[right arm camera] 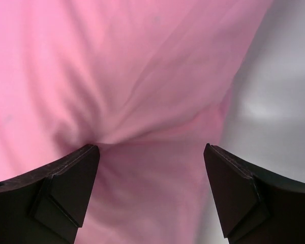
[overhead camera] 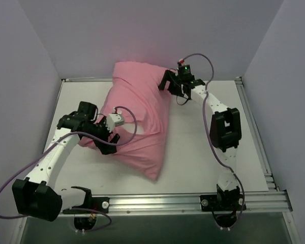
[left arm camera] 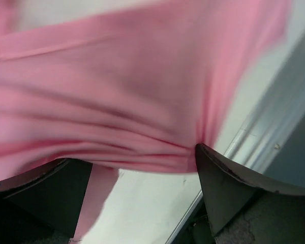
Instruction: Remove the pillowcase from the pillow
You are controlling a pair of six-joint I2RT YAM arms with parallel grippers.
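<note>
My right gripper should hold the opening's rim (overhead camera: 153, 134) while my left gripper takes the pillow, because both my grippers are away from the pillowcase's opening (overhead camera: 135, 128) where the pillow shows.
The pink pillowcase (overhead camera: 140, 117) lies loose and slanted across the middle of the table, and the white pillow shows through a gap in it. My left gripper (overhead camera: 108, 140) is at its near-left edge. In the left wrist view the jaws (left arm camera: 132, 155) are wide open, and wrinkled pink fabric (left arm camera: 142, 91) is stretched across the tips and touches the right fingertip (left arm camera: 201, 152). My right gripper (overhead camera: 166, 84) is at the far-right corner. In the right wrist view it (right arm camera: 151, 147) is open, its tips pressing into creased fabric (right arm camera: 117, 66).
The white table (overhead camera: 193, 152) is enclosed by pale walls on the left, back and right. A metal rail (overhead camera: 193, 201) runs along the near edge and also shows in the left wrist view (left arm camera: 264, 127). Purple cables loop off both arms.
</note>
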